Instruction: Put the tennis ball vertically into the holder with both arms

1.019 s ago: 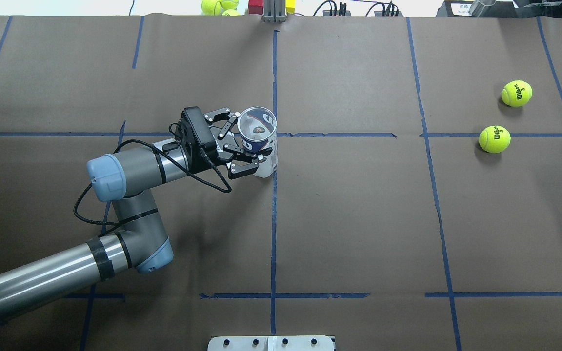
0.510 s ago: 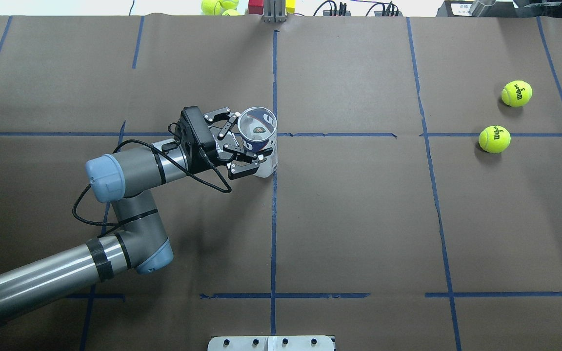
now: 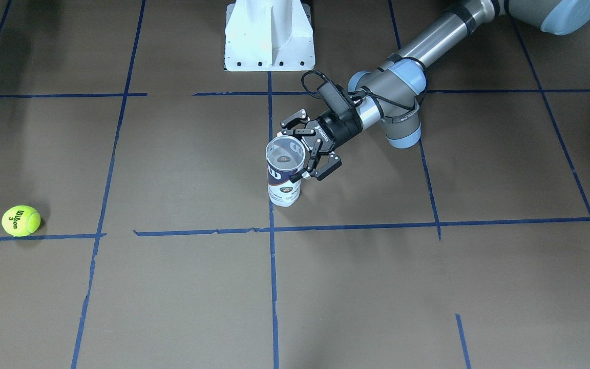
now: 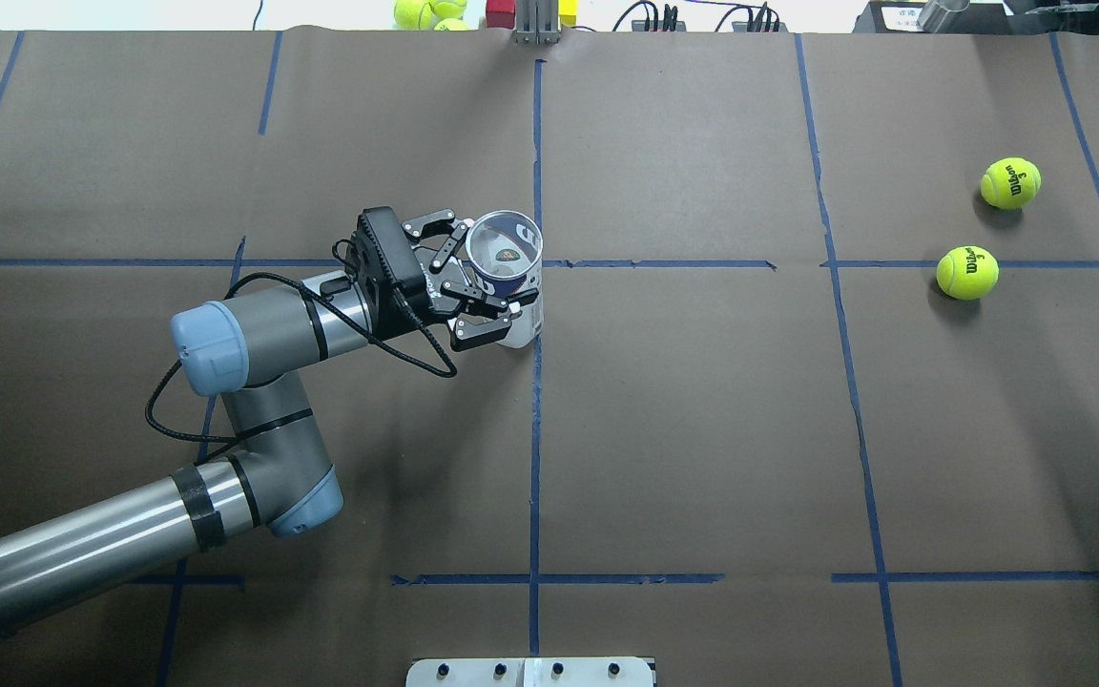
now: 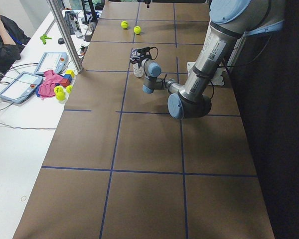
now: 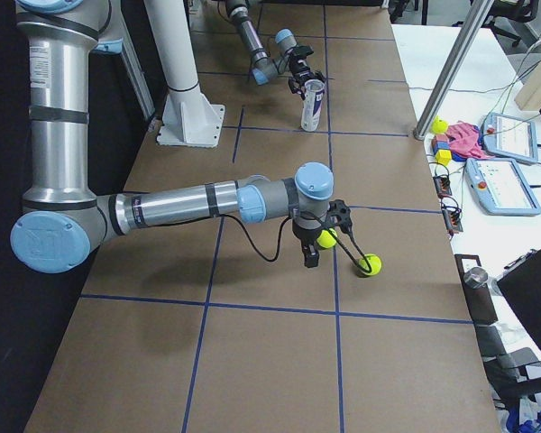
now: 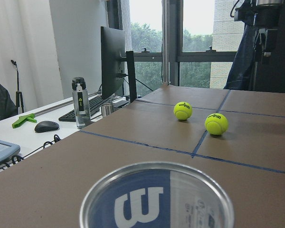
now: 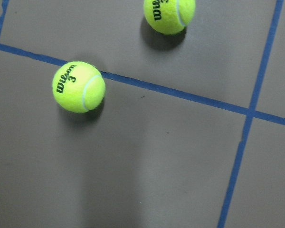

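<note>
I expect the holder to take both tennis balls, stacked below its rim, when I put them in, because the holder's opening (image 3: 285,151) leads down deep sides.
The holder (image 4: 511,258), a clear Wilson can with a navy-and-white label, stands upright with its mouth open near the table's middle (image 3: 285,177). My left gripper (image 4: 483,279) is open and level, with one finger on each side of the can's upper part (image 3: 302,148). The left wrist view looks over the can's rim (image 7: 156,204). Two yellow tennis balls (image 4: 965,272) (image 4: 1009,182) lie on the table far to the right. My right gripper (image 6: 308,253) hangs above them. It shows in the right side view and at the top right of the left wrist view, and it is open. The right wrist view shows both balls (image 8: 79,87) (image 8: 169,14).
The white pedestal base (image 3: 269,36) stands at the robot's side of the table. A metal post (image 4: 535,24), more balls (image 4: 430,11) and coloured blocks sit past the far edge. A side desk with tablets (image 6: 505,135) and a seated person (image 5: 2,35) are beyond that.
My left gripper has edged slightly to the right. The can and the balls have not moved.
</note>
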